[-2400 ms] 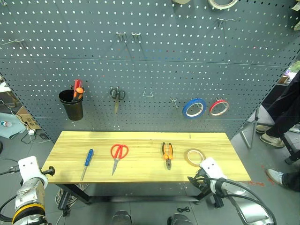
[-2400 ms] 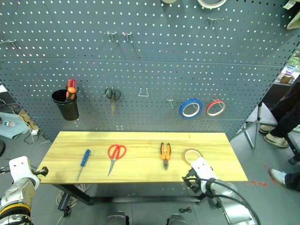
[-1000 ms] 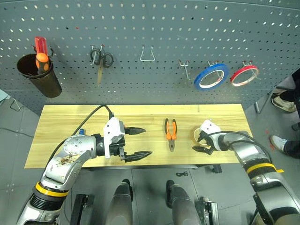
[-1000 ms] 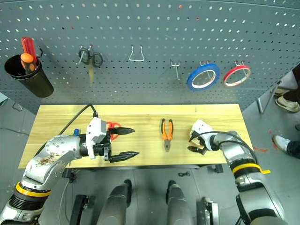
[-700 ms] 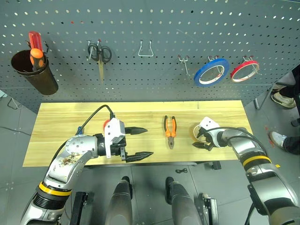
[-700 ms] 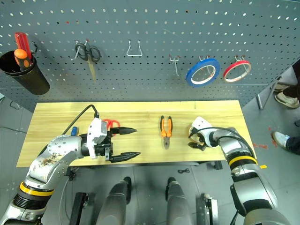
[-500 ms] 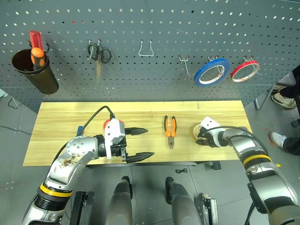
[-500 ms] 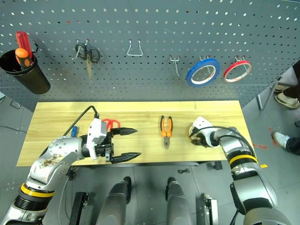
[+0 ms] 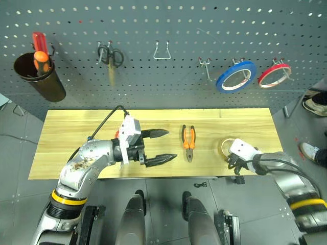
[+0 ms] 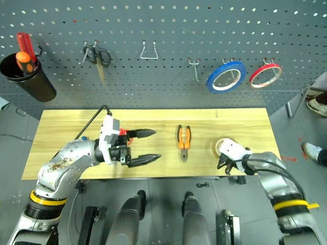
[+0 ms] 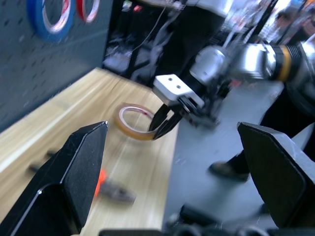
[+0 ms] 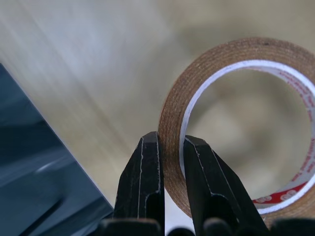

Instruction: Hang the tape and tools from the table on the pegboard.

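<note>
The tan tape's hole is open past the fingers of the robot's right gripper, so that gripper should keep lifting until the hole goes over the empty hook next to the blue roll.
The tan tape is a thin ring, and my right gripper is shut on its wall. It holds the tape tilted just over the right part of the table. The orange-and-black pliers lie flat mid-table. My left gripper hovers open and empty left of the pliers, pointing right. A red scissors handle peeks out behind it. The dark grey pegboard rises behind the table.
On the pegboard hang a black cup holding red and orange handled tools, dark scissors, a blue roll and a red roll. Two bare hooks sit between. A person's shoe is at far right.
My right gripper shut on the tape, then lifted it and drew it back toward the table's front edge. The left gripper moved right over the table and stayed open. The camera view shifted.
</note>
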Tool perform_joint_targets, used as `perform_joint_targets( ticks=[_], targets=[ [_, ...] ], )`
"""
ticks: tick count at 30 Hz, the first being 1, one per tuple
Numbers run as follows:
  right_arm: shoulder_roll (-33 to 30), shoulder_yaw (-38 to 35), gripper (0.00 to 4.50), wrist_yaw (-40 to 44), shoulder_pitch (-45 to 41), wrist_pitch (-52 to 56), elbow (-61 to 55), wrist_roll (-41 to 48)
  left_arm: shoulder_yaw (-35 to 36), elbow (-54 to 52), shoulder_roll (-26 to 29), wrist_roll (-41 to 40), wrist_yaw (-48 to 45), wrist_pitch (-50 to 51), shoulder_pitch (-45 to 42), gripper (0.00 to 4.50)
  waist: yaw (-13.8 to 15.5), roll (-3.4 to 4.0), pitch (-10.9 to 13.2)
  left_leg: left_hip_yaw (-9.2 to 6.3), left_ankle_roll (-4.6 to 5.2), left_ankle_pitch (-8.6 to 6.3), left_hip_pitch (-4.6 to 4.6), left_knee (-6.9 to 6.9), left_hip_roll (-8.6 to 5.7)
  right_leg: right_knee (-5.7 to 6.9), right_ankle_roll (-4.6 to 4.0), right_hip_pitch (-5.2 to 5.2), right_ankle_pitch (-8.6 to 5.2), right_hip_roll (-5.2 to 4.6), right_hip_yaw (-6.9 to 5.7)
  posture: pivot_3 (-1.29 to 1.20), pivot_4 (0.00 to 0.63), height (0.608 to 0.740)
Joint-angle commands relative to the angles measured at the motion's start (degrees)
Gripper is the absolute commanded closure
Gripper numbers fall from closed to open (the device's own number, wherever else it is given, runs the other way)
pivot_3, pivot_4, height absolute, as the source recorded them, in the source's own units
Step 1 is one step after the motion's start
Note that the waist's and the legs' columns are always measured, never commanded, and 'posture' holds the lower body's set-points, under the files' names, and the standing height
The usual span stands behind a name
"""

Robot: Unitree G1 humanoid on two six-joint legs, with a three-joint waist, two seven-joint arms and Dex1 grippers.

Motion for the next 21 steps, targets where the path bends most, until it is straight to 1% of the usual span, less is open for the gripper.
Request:
perform_joint_targets(
  ticks=[1, 4, 6, 9, 13, 17, 21],
  targets=[
    [-0.1, -4.2, 4.26, -5.6, 1.9, -1.5, -15.9, -2.4, 4.3, -0.7, -0.7, -6.8, 3.5, 6.1, -3.3, 0.0, -1.1, 0.0, 0.0, 0.0, -0.01, 0.0, 0.06, 0.01, -0.02, 0.02, 0.02, 0.03, 0.01, 0.0, 0.04, 0.0, 0.387, 0.74],
    [1.9, -2.4, 4.26, -11.2, -1.6, -4.0, -21.8, -7.3, 8.9, 1.5, -0.6, -12.7, 6.9, 11.7, -7.3, 0.0, -2.3, -0.03, 0.0, -0.08, -0.06, 0.04, 0.11, 0.0, -0.03, 0.18, 0.03, 0.0, -0.02, 0.04, 0.03, -0.01, 0.373, 0.74],
    [3.1, -0.5, 4.26, -13.2, -5.0, -6.3, -22.1, -9.6, 11.9, 3.3, 0.2, -16.8, 8.1, 15.1, -9.7, 0.0, -3.1, -0.04, 0.0, -0.09, -0.11, 0.07, 0.11, 0.03, -0.05, 0.25, 0.02, -0.01, -0.02, 0.02, 0.04, -0.01, 0.366, 0.74],
    [5.0, 2.4, 4.26, -14.7, -10.6, -9.6, -19.5, -11.6, 17.1, 7.1, 1.6, -23.2, 10.4, 20.1, -12.8, 0.0, -3.4, -0.05, 0.0, -0.1, -0.13, 0.09, 0.12, 0.07, -0.09, 0.31, 0.02, 0.0, -0.02, 0.01, 0.07, 0.01, 0.355, 0.74],
    [7.3, 4.7, 4.26, -15.7, -16.4, -13.0, -13.8, -12.2, 20.8, 8.1, 3.5, -26.5, 12.6, 22.8, -12.2, 0.0, -3.1, -0.06, 0.0, -0.12, -0.12, 0.09, 0.1, -0.01, -0.09, 0.31, 0.06, -0.02, -0.07, 0.01, 0.06, 0.04, 0.344, 0.74],
    [8.4, 5.7, 4.26, -15.7, -20.6, -17.3, -8.4, -11.6, 23.4, 7.1, 3.8, -28.0, 16.0, 23.0, -11.0, 0.0, -2.5, -0.06, 0.0, -0.12, -0.12, 0.08, 0.01, -0.02, -0.13, 0.27, 0.04, -0.02, -0.06, -0.04, 0.04, 0.08, 0.333, 0.74],
    [9.6, 6.4, 4.26, -14.5, -23.4, -18.1, -2.3, -10.8, 24.1, 4.9, 4.1, -29.0, 17.6, 23.2, -9.2, 0.0, -1.6, -0.12, 0.0, -0.13, -0.13, 0.08, 0.01, -0.02, -0.13, 0.26, -0.12, -0.02, 0.04, -0.03, 0.02, 0.09, 0.33, 0.74]
  ],
)
